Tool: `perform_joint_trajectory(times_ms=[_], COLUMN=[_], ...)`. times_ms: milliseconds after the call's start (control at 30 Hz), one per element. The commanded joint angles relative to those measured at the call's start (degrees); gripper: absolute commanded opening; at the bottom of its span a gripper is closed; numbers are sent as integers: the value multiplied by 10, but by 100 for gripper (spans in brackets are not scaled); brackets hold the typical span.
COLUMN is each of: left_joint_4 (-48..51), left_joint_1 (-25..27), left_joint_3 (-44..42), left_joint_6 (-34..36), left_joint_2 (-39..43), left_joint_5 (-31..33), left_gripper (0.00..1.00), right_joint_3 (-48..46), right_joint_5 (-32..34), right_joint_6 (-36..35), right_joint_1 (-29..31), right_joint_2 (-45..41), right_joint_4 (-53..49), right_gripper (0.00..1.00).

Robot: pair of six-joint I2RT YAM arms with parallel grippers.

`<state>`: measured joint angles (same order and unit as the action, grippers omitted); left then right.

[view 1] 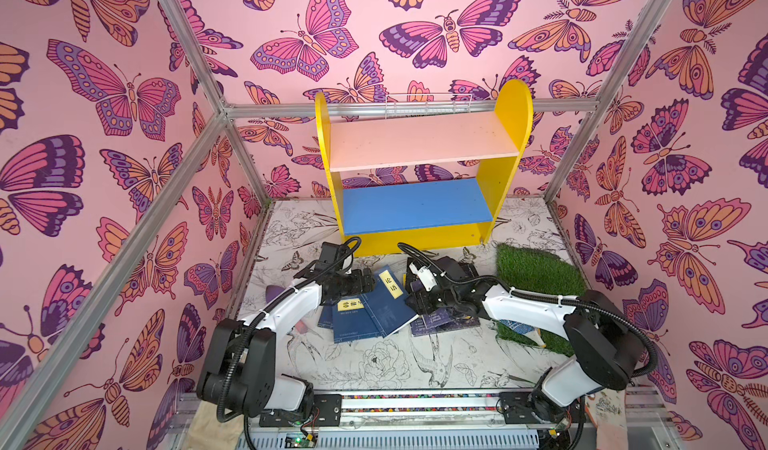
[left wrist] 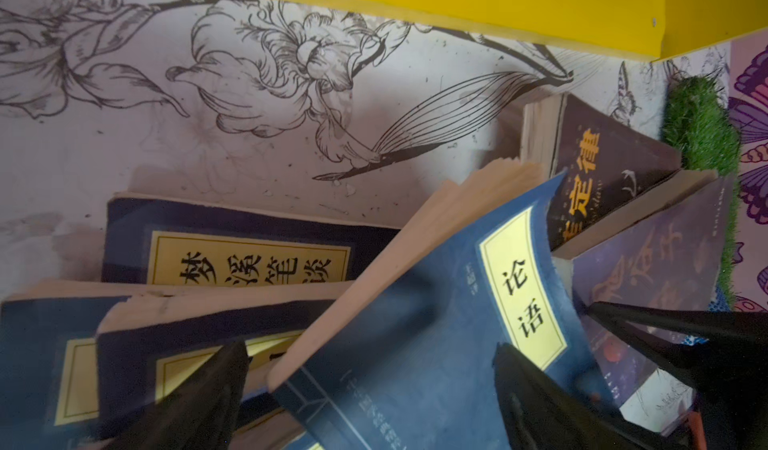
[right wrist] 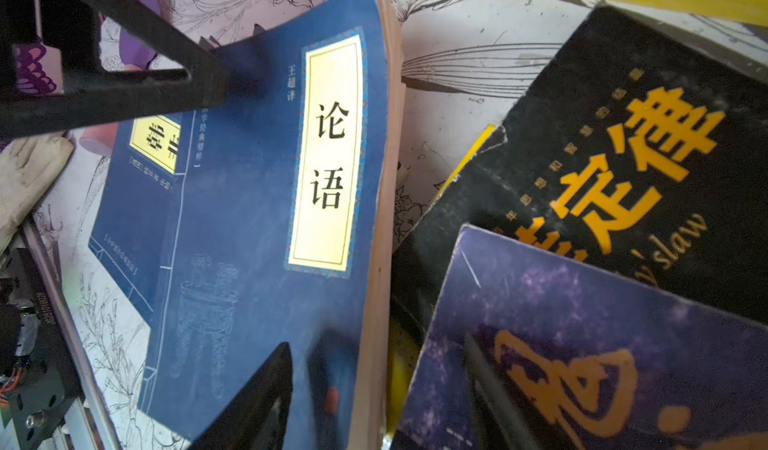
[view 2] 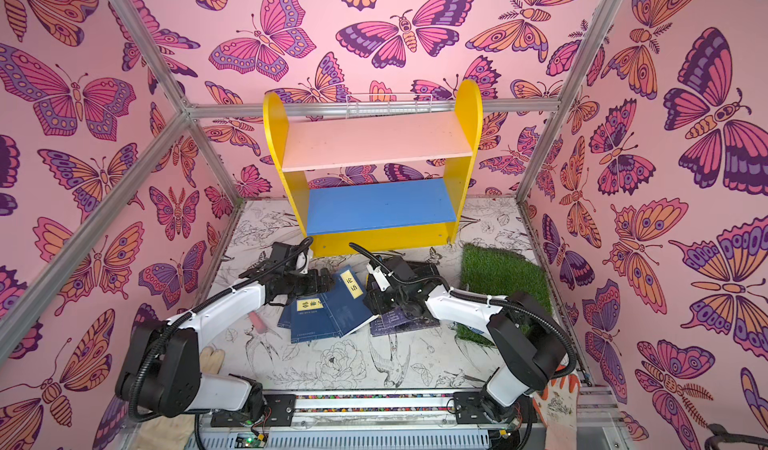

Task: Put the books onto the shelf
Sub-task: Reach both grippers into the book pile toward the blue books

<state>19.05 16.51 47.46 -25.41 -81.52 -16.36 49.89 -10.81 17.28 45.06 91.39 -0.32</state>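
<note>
The tilted navy book's top edge (left wrist: 424,250) is up above the other navy books. Next, my left gripper grips that edge (left wrist: 344,310) and raises it before my right gripper puts the book on the shelf.
The shelf (view 1: 419,140) stands at the back with its pink and blue (view 1: 415,207) boards bare. The books lie heaped on the floor in front of it. A navy book with a yellow label (view 1: 388,302) (left wrist: 415,323) (right wrist: 249,219) is tilted up over other navy books (view 1: 347,323) (left wrist: 232,252). A black book (right wrist: 623,157) and a purple book (right wrist: 582,344) lie beside them. My left gripper (view 1: 368,279) (left wrist: 374,369) is open, its fingers straddling one page edge of the tilted book. My right gripper (view 1: 411,290) (right wrist: 376,369) is open astride that book's page edge.
A green grass mat (view 1: 536,273) lies at the right, with a blue dotted glove (view 1: 515,327) on its near edge. A white wire basket (view 1: 428,103) sits behind the shelf. A pale glove (view 2: 212,358) and an orange glove (view 2: 557,390) lie near the arm bases.
</note>
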Motion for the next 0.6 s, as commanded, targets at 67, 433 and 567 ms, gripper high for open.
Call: perform_joint_trajectory(times_ms=[67,433,567], left_joint_4=[27,-10,-11], left_joint_1=[-1,-1,-1], left_joint_3=[21,25,27], left_joint_6=[23,48,49], left_joint_2=[-35,-67,-57], left_joint_5=[-36,-103,-111], left_gripper=[93,52,16], right_joint_3=[-6,-7,-9], right_joint_5=[-16,-9,-2], right_joint_6=[-19,-18,-15], right_joint_1=[5,6,6], right_joint_2=[32,38,35], right_joint_4=[-61,-60,-60], right_gripper=[65,65,65])
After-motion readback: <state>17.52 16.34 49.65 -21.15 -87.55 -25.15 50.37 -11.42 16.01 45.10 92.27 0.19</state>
